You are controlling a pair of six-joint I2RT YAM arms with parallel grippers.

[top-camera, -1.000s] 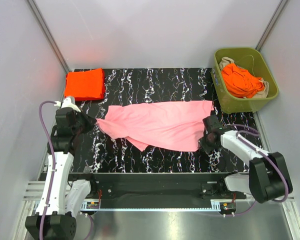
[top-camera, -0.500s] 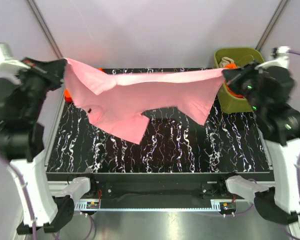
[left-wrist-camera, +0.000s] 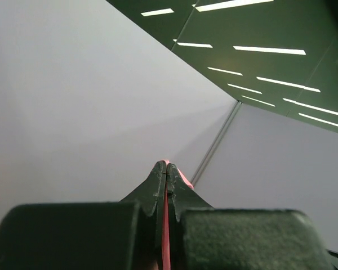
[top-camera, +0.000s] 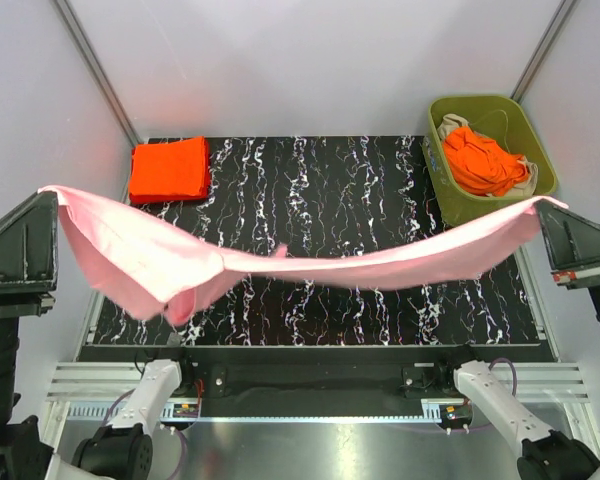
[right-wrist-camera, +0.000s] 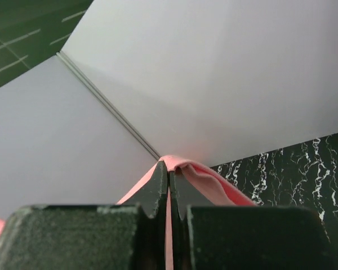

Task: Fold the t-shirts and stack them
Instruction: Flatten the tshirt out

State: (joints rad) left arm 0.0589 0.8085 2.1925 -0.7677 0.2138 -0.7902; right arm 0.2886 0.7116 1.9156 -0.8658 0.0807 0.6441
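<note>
Next, I swing the light pink t-shirt's loose edge toward the near rail with both grippers before lowering it: it sags in a narrow band above the table.
The light pink t-shirt hangs stretched in the air between both arms, high above the black marbled table and close to the top camera, sagging in the middle. My left gripper is shut on its left end; pink cloth shows between the closed fingers. My right gripper is shut on its right end; the cloth drapes over the fingertips. A folded orange-red t-shirt lies at the table's back left corner. More orange-red t-shirts lie crumpled in the bin.
The olive-green bin stands at the table's back right corner. Pale enclosure walls stand on three sides, with metal corner posts. A metal rail runs along the near edge.
Both arms have lifted the pink shirt from lying on the table to held high and stretched, then drawn it toward the near edge and closer to the camera.
</note>
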